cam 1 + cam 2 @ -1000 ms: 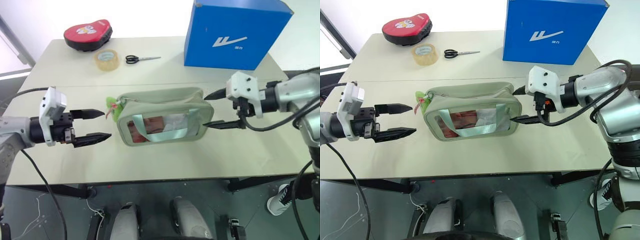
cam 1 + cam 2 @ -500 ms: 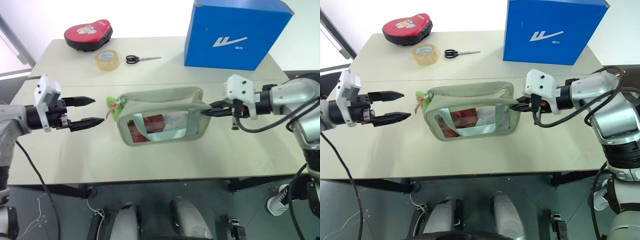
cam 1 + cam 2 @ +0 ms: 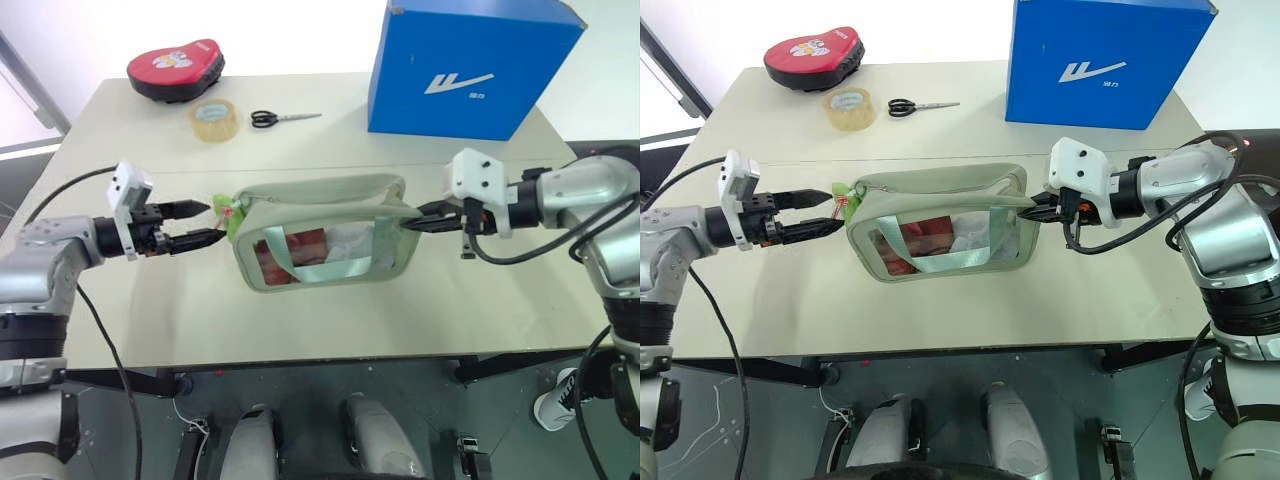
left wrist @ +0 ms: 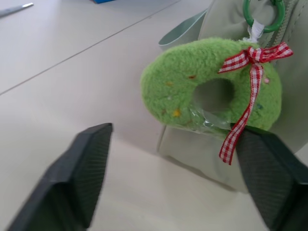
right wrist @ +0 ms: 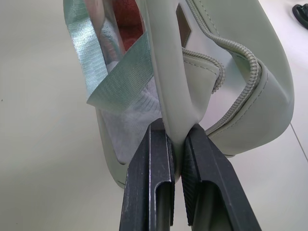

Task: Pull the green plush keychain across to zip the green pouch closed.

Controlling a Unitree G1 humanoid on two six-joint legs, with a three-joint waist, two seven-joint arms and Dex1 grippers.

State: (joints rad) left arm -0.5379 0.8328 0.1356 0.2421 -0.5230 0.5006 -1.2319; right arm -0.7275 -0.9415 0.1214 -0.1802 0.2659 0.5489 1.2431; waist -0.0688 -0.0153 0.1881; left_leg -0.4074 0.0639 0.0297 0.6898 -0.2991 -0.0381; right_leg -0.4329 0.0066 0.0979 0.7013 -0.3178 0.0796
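The green plush keychain (image 3: 228,213) is hanging over the end of the green pouch, so the robot's left gripper should first put the keychain on the pouch's top (image 3: 320,189) and then grip that end of the pouch.
The green pouch (image 3: 320,238) lies in the middle of the table, its clear window facing me, with red and white contents behind it and a mint strap across the front of it. Its zipper (image 5: 240,72) gapes at the right end. The green plush keychain (image 4: 211,94), a fuzzy lime ring with a red checked ribbon, hangs from a green clip at the pouch's left end (image 3: 222,215). My left gripper (image 3: 210,222) is open, its fingers (image 4: 86,173) either side of the keychain and just short of it. My right gripper (image 5: 175,127) is shut on the pouch's right end flap (image 3: 415,220).
A blue box (image 3: 470,65) stands at the back right. At the back left are a red clamshell case (image 3: 175,68), a roll of tape (image 3: 213,119) and black-handled scissors (image 3: 285,118). The table's front edge (image 3: 300,355) runs just below the pouch.
My left gripper has moved right to the keychain and its jaws have narrowed. My right gripper, open a second ago, has shut on the pouch's right end and holds still.
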